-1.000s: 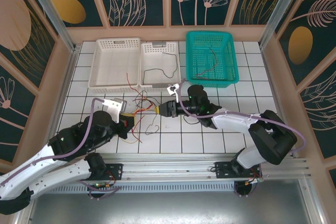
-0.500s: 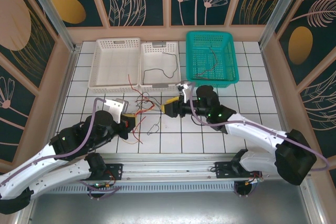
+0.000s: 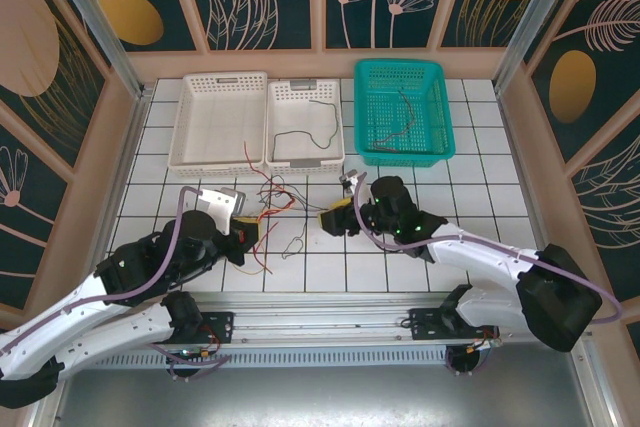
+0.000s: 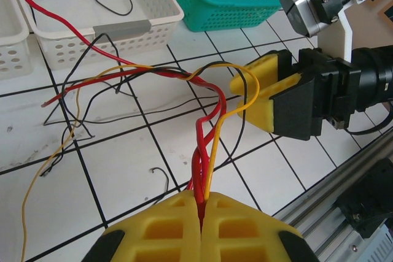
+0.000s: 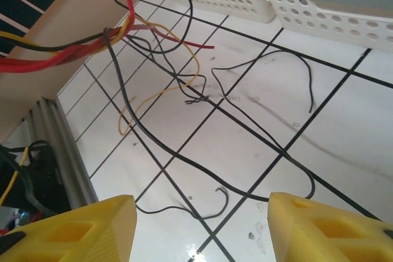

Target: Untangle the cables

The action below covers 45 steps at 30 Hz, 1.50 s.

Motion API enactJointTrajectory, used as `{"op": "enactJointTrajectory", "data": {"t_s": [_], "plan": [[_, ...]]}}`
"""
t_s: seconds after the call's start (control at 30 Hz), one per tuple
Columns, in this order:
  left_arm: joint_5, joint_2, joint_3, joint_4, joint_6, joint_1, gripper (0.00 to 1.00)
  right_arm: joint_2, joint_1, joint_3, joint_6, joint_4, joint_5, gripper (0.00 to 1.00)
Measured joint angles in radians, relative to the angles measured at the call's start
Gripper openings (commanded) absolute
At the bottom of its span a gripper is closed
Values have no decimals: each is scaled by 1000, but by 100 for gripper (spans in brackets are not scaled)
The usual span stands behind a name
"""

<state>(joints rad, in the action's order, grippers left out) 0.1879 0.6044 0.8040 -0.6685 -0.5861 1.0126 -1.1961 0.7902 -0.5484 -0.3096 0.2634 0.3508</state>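
The thick black cable (image 5: 166,147) bends away from the red bundle toward the robot's right gripper's open fingers, so the robot should keep moving that gripper in until the fingers close around the cable.
The cables (image 3: 272,197) lie in a loose tangle of red, black and yellow strands on the white tiles. My left gripper (image 3: 248,237) is shut on a twisted bundle of red, yellow and black cables (image 4: 206,145), which rises from between its yellow fingers (image 4: 166,225). My right gripper (image 3: 328,219) stands open to the right of the tangle. Seen from the left wrist, the right gripper (image 4: 249,96) has a yellow loop passing close by its fingertips; I cannot tell if they touch. Low over the tiles, the right gripper (image 5: 202,213) holds nothing, with black cables (image 5: 184,157) lying beyond it.
Two white baskets (image 3: 220,137) (image 3: 280,97) stand at the back left, the right one holding a black cable (image 3: 322,129). A teal basket (image 3: 432,107) at the back right holds thin cables. The metal rail (image 3: 330,312) runs along the near edge.
My right gripper has opened wider and drawn back a little to the right, away from the left gripper. Its arm has swung round. The left gripper has stayed shut on the bundle.
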Motion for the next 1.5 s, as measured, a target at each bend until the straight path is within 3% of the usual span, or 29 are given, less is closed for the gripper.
{"op": "enactJointTrajectory", "data": {"t_s": [0.43,0.53,0.7,0.83,0.97,1.07,1.3,1.5], "plan": [[-5,3,0,7,6,0,0,-177,44,-42,81,63,-57,55],[-5,3,0,7,6,0,0,-205,44,-56,100,63,-73,46],[-8,1,0,8,7,0,0,-212,44,-69,122,70,-93,2],[-8,-8,0,11,7,0,0,-192,44,-70,117,51,-96,0],[-8,-14,0,13,7,0,0,-76,35,-71,97,-34,-109,0],[-8,-15,0,14,7,0,0,50,-21,-89,67,-136,-125,0],[-16,10,0,14,8,0,0,323,-297,-228,-1,-379,-118,0],[-21,13,0,14,10,0,0,380,-418,-426,-15,-550,-83,0]]}}
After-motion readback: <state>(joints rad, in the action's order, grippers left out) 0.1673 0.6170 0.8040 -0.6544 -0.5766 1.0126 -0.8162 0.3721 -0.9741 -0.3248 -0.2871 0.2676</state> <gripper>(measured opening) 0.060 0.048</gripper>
